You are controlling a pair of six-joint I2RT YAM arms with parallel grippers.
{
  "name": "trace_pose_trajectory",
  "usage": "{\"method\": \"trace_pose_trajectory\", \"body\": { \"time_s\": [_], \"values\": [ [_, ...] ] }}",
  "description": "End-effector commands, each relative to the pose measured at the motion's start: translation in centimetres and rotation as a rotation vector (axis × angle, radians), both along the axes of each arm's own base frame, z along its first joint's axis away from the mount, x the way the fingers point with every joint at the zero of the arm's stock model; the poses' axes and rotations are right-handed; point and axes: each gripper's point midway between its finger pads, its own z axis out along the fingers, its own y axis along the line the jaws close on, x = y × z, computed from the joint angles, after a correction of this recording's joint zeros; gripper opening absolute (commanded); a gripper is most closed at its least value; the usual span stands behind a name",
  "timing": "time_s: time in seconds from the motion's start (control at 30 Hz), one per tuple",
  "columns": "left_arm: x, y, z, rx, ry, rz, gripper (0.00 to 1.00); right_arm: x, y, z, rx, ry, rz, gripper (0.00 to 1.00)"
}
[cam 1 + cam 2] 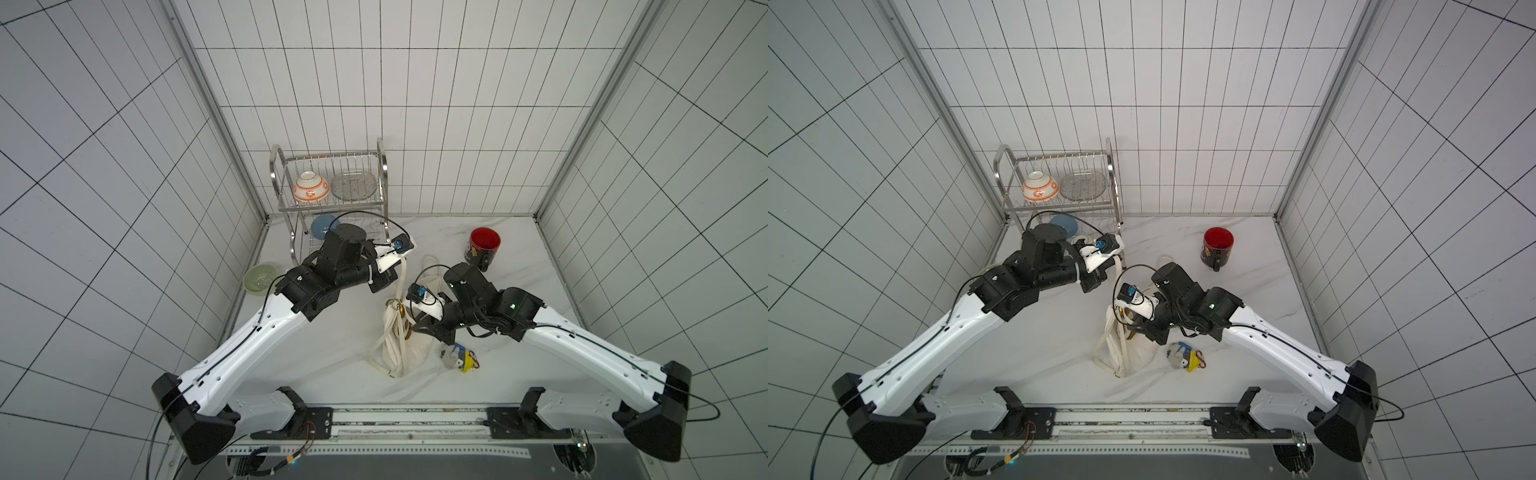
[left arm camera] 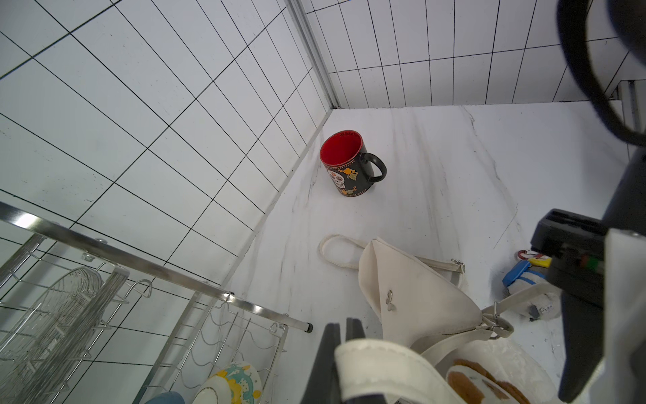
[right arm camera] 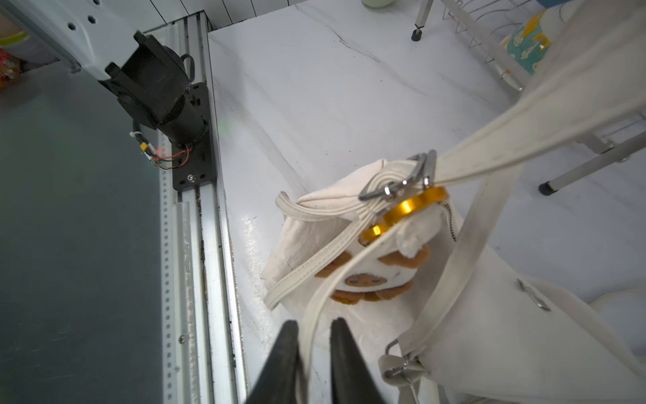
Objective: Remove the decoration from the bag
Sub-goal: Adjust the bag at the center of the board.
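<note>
My left gripper is holding the wide strap (image 1: 402,273) far above the gold ring. It should open and grip lower down, at the metal buckle (image 3: 397,185) next to the ring.
The cream-white bag (image 1: 395,345) hangs crumpled over the table, with its lower part on the marble. My left gripper (image 2: 344,325) is shut on the bag's wide strap (image 2: 370,363) and holds it up, seen in a top view as the left gripper (image 1: 390,272). The decoration (image 3: 370,276), a white plush with brown patches, hangs at the bag's top on a gold ring (image 3: 405,210). My right gripper (image 3: 311,323) sits just below the plush, shut on a thin white strap (image 3: 325,300). In a top view the right gripper (image 1: 1133,328) is against the bag (image 1: 1121,349).
A black mug (image 1: 484,245) with a red inside stands at the back right. The wire dish rack (image 1: 332,199) with bowls and a glass plate stands at the back. A green bowl (image 1: 259,278) sits on the left. A small blue, yellow and grey toy (image 1: 457,357) lies beside the bag.
</note>
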Motion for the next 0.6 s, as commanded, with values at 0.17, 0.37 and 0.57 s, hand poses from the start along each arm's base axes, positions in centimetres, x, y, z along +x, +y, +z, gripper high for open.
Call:
{"method": "trace_pose_trajectory", "body": {
  "time_s": [0.17,0.37,0.57],
  "values": [
    [-1.8,-0.7,0.3,-0.063,0.037,-0.083,0.15,2.3,-1.2,4.9,0.091,-0.096,-0.063,0.00],
    [-1.6,0.3,0.3,-0.085,0.076,-0.020,0.39,3.7,-1.6,6.6,0.098,-0.107,-0.070,0.00],
    [-2.4,2.3,1.6,-0.171,0.132,0.078,0.65,4.8,-1.3,7.6,0.117,-0.113,-0.076,0.00]
  ]
}}
